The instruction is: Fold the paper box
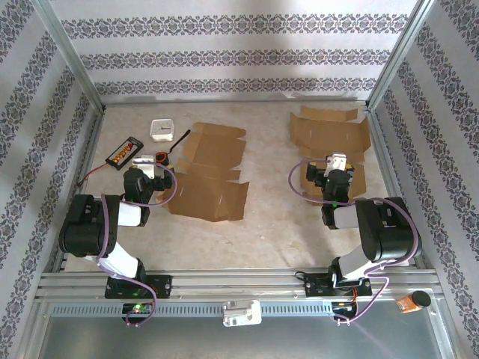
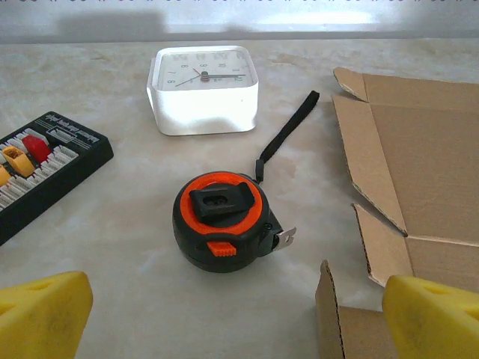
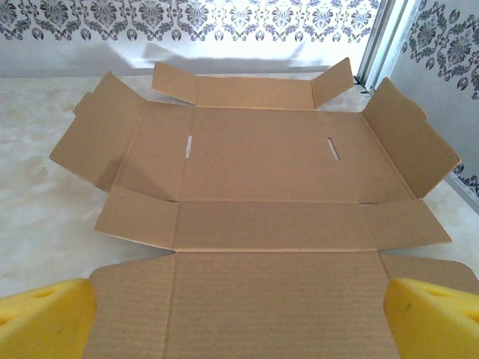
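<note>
The first box (image 1: 208, 196) lies flat, and its near edge is clear of the tape measure. My left gripper should keep going toward that edge (image 1: 191, 216) and close on it.
Two brown paper boxes lie unfolded and flat on the table. One box (image 1: 206, 173) is left of centre, and its left flaps (image 2: 419, 164) show in the left wrist view. The other box (image 1: 329, 140) lies at the back right, spread out with its side flaps slightly raised (image 3: 254, 172). My left gripper (image 1: 147, 161) (image 2: 239, 318) hangs open beside the first box's left edge, with nothing between its yellow fingertips (image 2: 41, 314). My right gripper (image 1: 338, 161) (image 3: 239, 321) is open over the near panel of the second box, holding nothing.
A black and orange tape measure (image 2: 222, 221) sits just ahead of the left gripper, its strap trailing back. A white clock (image 2: 203, 88) stands behind it and a black board with red and yellow pieces and a cable (image 2: 45, 168) lies at the left. Metal frame rails (image 1: 378, 82) and patterned walls enclose the table.
</note>
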